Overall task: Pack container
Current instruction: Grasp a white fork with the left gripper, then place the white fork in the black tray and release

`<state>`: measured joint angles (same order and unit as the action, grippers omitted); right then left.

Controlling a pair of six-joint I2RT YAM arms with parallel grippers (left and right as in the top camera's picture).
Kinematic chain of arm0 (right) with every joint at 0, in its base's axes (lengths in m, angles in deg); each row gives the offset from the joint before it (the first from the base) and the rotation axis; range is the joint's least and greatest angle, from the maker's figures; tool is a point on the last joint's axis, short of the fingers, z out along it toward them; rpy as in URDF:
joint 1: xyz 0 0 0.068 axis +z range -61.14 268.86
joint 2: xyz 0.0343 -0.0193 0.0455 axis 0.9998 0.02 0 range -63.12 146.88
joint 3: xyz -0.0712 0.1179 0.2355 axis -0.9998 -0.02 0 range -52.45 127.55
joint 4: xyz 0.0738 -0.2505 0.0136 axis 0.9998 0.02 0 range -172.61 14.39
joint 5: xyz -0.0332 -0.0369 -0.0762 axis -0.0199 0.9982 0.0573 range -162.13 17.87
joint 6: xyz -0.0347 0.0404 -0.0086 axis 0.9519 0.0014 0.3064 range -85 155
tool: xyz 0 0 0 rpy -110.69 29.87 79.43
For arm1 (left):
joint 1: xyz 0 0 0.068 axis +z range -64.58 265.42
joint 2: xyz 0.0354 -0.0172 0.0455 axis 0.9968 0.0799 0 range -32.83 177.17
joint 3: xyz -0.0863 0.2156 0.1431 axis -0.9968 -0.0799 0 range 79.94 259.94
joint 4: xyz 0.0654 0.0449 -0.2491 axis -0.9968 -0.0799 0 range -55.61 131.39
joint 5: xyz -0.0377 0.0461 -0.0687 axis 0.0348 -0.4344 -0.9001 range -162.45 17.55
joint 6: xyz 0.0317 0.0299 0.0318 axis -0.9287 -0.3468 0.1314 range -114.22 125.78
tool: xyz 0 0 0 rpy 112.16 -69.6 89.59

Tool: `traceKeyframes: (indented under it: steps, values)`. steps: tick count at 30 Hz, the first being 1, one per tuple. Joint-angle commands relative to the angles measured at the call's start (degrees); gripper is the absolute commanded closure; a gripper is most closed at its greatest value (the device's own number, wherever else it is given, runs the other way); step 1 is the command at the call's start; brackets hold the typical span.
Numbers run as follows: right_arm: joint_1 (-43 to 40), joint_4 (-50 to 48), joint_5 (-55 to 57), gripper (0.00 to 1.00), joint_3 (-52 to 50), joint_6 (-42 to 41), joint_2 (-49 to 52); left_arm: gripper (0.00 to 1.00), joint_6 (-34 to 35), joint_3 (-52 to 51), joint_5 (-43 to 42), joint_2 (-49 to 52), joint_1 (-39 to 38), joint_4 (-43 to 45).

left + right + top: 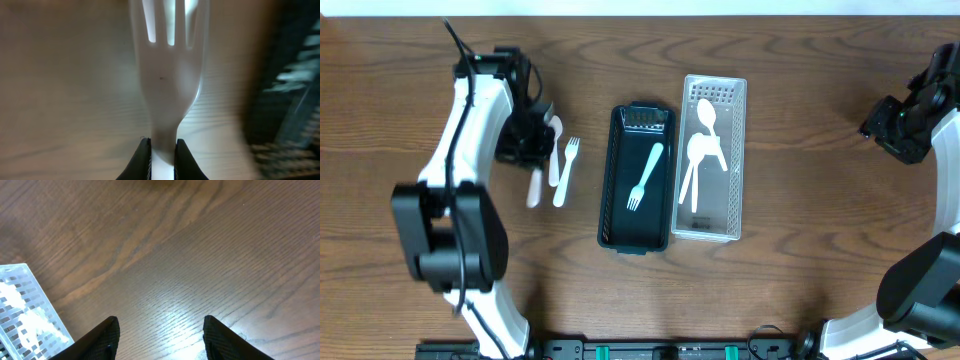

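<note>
The light blue fork (646,176) lies in the black container, while spoons fill the clear container. My left gripper should now carry the white fork until it hangs inside the black container (635,226).
My left gripper (162,152) is shut on the neck of a white plastic fork (170,75), tines pointing away, close above the wood table. In the overhead view the left gripper (527,148) is left of the black container (610,185), and a pale utensil end (533,188) sticks out below it. A white spoon (556,135) and a white fork (563,172) lie beside it. The black container holds a light blue fork (646,176). My right gripper (160,335) is open and empty over bare table, at the far right (895,125).
A clear plastic container (738,150) with several white spoons (704,140) stands right of the black one; its corner shows in the right wrist view (25,310). The black container appears blurred at the right of the left wrist view (290,75).
</note>
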<state>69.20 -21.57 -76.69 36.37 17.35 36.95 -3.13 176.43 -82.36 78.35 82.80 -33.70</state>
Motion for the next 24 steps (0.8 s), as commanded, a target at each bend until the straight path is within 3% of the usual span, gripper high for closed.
traceKeyframes:
  steps: [1,7,10,12,17,20,24]
  values:
    - [-0.09,0.04,-0.39,0.43,-0.07,-0.74,0.28,0.94,4.17,1.92,-12.52,-5.81,-5.25,0.59]
    - [-0.09,0.04,-0.42,0.44,-0.07,-0.79,0.28,0.94,9.29,1.75,-12.74,-7.32,-17.57,6.86]
    - [-0.09,0.04,-0.42,0.44,-0.07,-0.76,0.28,0.94,13.79,0.98,-6.67,-5.31,-22.36,9.77]
    - [-0.09,0.07,-0.42,0.44,-0.07,-0.76,0.28,0.94,16.65,0.85,-2.62,-2.99,-24.26,10.34]
    - [-0.09,0.07,-0.42,0.43,-0.07,-0.76,0.28,0.92,19.67,0.85,-1.99,2.51,-25.03,12.68]
    - [-0.09,0.04,-0.42,0.43,-0.07,-0.76,0.28,0.7,20.22,0.9,-2.01,2.95,-24.57,13.97]
    - [-0.09,0.07,-0.42,0.43,-0.07,-0.76,0.28,0.56,19.91,2.67,-1.97,0.66,-23.65,11.45]
